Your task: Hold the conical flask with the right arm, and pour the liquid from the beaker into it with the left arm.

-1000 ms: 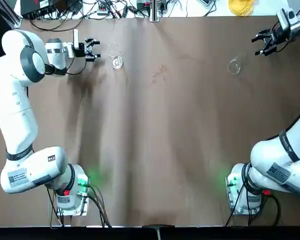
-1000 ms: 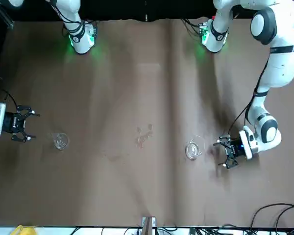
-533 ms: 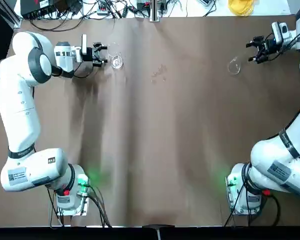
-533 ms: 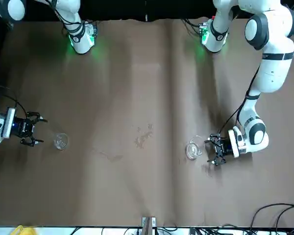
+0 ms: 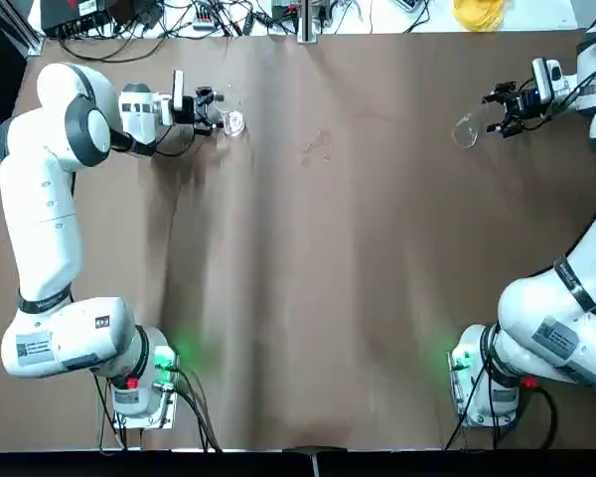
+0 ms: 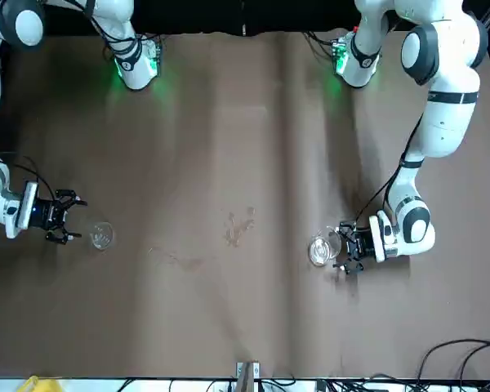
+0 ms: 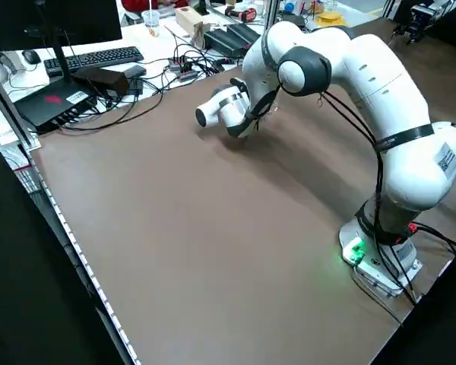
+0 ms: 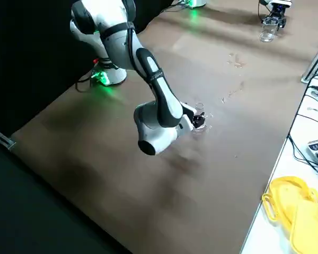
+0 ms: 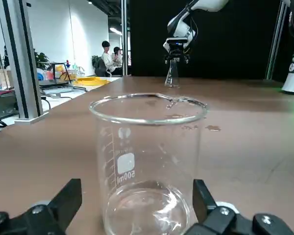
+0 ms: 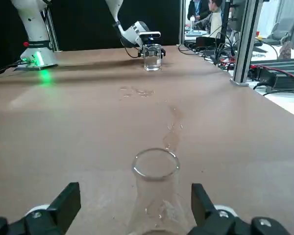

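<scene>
My gripper will bring the liquid to the beaker's rim only at a steep tilt when I pour, since the beaker (image 6: 102,235) holds a shallow layer of clear liquid (image 10: 152,66).
The beaker (image 5: 231,117) stands upright at the table's far left, with a thin layer of clear liquid (image 9: 147,211) at its bottom. My left gripper (image 5: 210,107) is open and level with it, and in the left wrist view the beaker (image 9: 149,161) sits between the fingertips (image 9: 68,196) with a gap on each side. At the far right stands the conical flask (image 5: 465,131). My right gripper (image 5: 499,109) is open just beside it, and in the right wrist view the flask (image 10: 157,191) is centred ahead of the spread fingers (image 10: 203,200), untouched.
Wet spots (image 5: 318,147) mark the brown table between the two vessels. Cables and electronics line the far edge, with a metal post (image 5: 306,20) and a yellow object (image 5: 477,12). People stand in the room beyond the table.
Both grippers have closed in on their vessels: the left one slid right up to the beaker, the right one moved left and nearer to the flask. Neither vessel has moved.
</scene>
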Robot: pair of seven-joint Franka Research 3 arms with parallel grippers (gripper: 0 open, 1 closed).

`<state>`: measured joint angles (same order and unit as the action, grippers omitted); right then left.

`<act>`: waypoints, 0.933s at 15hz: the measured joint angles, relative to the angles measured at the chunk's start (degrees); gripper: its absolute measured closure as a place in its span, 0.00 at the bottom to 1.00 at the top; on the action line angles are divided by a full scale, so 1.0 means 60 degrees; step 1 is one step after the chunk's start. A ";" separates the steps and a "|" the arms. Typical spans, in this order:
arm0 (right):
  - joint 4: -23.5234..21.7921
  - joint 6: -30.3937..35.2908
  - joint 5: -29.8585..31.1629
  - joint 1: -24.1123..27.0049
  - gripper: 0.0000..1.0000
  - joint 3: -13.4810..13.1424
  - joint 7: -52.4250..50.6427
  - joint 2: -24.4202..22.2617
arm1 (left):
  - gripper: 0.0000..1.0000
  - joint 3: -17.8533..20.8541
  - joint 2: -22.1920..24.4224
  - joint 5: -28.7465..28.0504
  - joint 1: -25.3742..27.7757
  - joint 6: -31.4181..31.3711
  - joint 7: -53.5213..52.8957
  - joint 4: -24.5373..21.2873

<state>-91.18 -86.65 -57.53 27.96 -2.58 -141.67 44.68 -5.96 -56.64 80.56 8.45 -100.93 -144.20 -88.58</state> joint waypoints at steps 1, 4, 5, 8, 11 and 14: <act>0.0000 0.0000 -0.0017 0.0000 0.02 0.0027 -0.0046 0.0031 | 0.00 -0.0003 -0.0003 0.0019 -0.0023 0.0003 -0.0002 0.0000; 0.0000 0.0002 -0.0095 0.0000 0.03 0.0096 -0.0098 0.0106 | 0.00 -0.0007 -0.0004 0.0203 -0.0141 0.0004 -0.0004 0.0000; 0.0001 0.0002 -0.0101 0.0000 0.04 0.0113 -0.0101 0.0115 | 0.00 -0.0007 -0.0004 0.0304 -0.0201 0.0004 -0.0005 0.0000; 0.0007 0.0002 -0.0107 -0.0002 0.07 0.0151 -0.0104 0.0116 | 0.00 -0.0008 -0.0029 0.0586 -0.0413 0.0004 -0.0004 -0.0001; 0.0009 0.0003 -0.0108 -0.0009 0.17 0.0167 -0.0104 0.0117 | 0.00 -0.0008 -0.0127 0.0649 -0.0499 0.0007 -0.0005 -0.0003; 0.0034 0.0002 -0.0115 -0.0015 0.30 0.0179 -0.0104 0.0117 | 0.00 -0.0010 -0.0251 0.0769 -0.0583 0.0013 -0.0006 -0.0004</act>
<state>-90.98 -86.63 -58.22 27.87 -1.50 -142.30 45.38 -6.01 -58.15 85.18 4.95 -100.85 -144.24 -88.61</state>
